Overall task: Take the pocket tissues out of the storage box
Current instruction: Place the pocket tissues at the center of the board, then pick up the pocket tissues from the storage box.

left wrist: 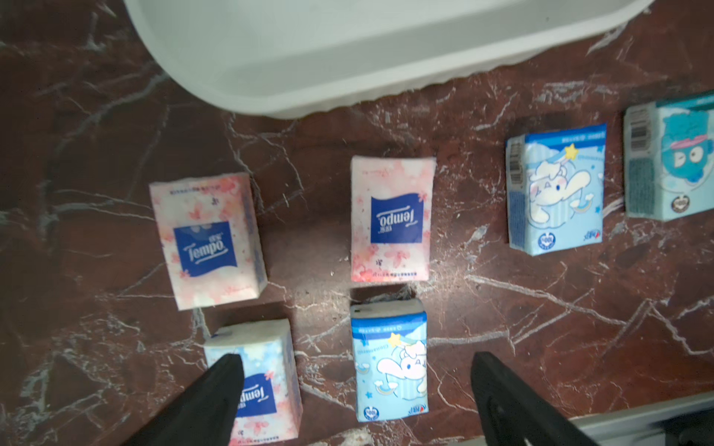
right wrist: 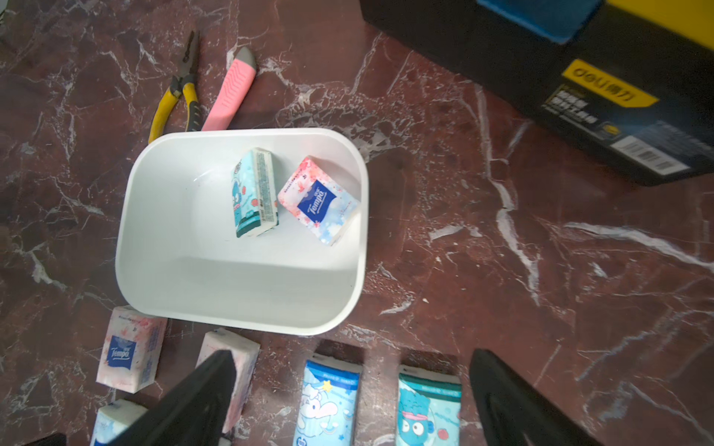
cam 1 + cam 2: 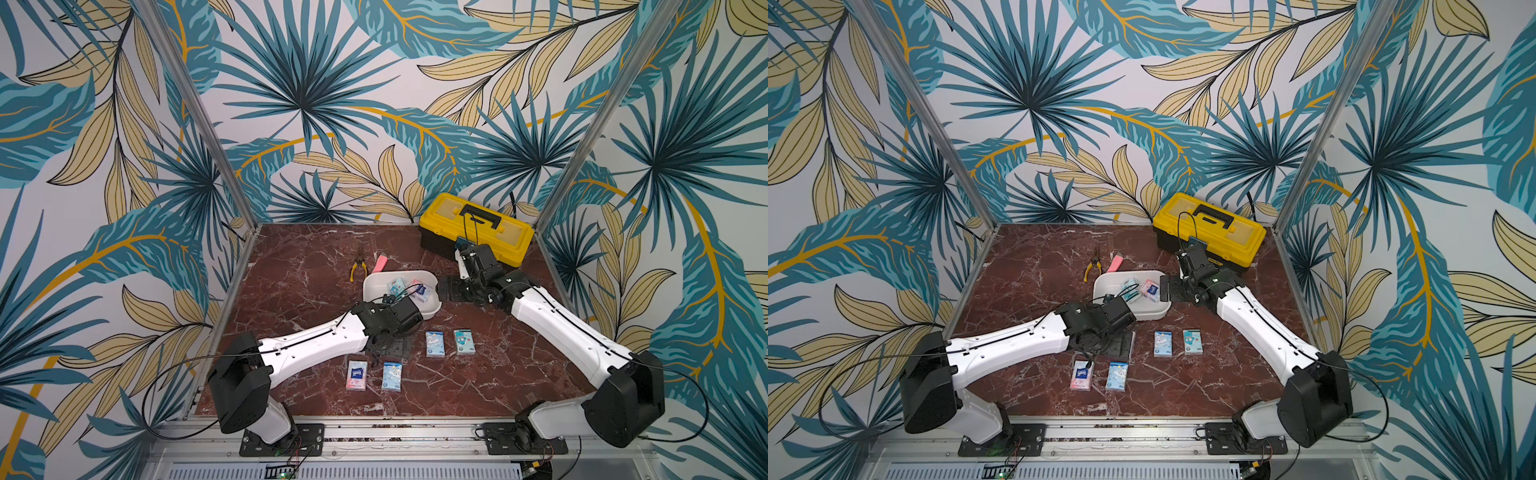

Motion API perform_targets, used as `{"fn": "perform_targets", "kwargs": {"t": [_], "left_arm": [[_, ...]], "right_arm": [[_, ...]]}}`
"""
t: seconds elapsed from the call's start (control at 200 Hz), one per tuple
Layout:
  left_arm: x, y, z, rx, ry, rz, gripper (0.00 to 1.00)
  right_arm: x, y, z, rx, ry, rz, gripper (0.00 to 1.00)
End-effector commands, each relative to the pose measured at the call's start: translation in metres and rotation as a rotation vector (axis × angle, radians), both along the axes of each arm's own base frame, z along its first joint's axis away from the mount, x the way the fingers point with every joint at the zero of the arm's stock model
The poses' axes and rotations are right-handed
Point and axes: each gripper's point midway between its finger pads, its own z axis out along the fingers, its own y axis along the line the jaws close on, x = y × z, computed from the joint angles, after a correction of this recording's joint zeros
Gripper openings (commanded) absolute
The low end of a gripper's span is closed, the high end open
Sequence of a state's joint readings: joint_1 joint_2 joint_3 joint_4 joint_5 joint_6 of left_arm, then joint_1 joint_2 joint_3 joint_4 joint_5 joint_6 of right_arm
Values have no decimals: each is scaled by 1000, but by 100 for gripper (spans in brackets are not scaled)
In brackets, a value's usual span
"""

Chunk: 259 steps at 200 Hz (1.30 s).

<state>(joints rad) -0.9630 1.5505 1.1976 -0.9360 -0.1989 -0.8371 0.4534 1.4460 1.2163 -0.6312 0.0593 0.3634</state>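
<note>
The teal and pink packets are at my right gripper's end of the storage box (image 3: 430, 299), so next my right gripper lifts out the teal packet (image 3: 397, 285) first.
The white storage box (image 3: 376, 296) (image 2: 216, 270) stands mid-table and holds two pocket tissues: a teal packet (image 2: 253, 193) and a pink packet (image 2: 318, 200). Six more pocket tissues lie on the marble in front of it. They show in the left wrist view as pink ones (image 1: 206, 239) (image 1: 390, 218) (image 1: 257, 382), blue ones (image 1: 554, 189) (image 1: 390, 359) and a teal one (image 1: 668, 154). My left gripper (image 1: 356, 357) (image 3: 392, 347) hangs open above these and holds nothing. My right gripper (image 2: 351, 354) (image 3: 451, 289) is open and empty beside the box's right end.
A yellow-lidded black toolbox (image 3: 476, 228) sits at the back right. Yellow-handled pliers (image 3: 358, 266) and a long pink bar (image 3: 380, 262) lie just behind the box. Metal frame posts stand at the table's back corners.
</note>
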Motion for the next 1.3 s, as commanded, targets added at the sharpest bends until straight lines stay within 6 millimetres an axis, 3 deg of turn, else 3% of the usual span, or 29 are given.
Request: {"fn": "perform_targets", "kwargs": {"t": [0.0, 0.275, 0.501, 0.816, 1.292], "left_arm": [[30, 5, 31, -56, -138, 46, 99], [75, 20, 66, -209, -322, 92, 100], [97, 32, 85, -315, -411, 97, 100], [99, 32, 106, -392, -491, 31, 100], [99, 37, 107, -386, -513, 18, 100]], "right_arm": [[5, 28, -4, 85, 38, 42, 98], [31, 77, -24, 201, 127, 97, 89], [53, 100, -42, 233, 182, 106, 81], [78, 117, -73, 229, 230, 101, 72], [99, 125, -113, 188, 283, 75, 64]]}}
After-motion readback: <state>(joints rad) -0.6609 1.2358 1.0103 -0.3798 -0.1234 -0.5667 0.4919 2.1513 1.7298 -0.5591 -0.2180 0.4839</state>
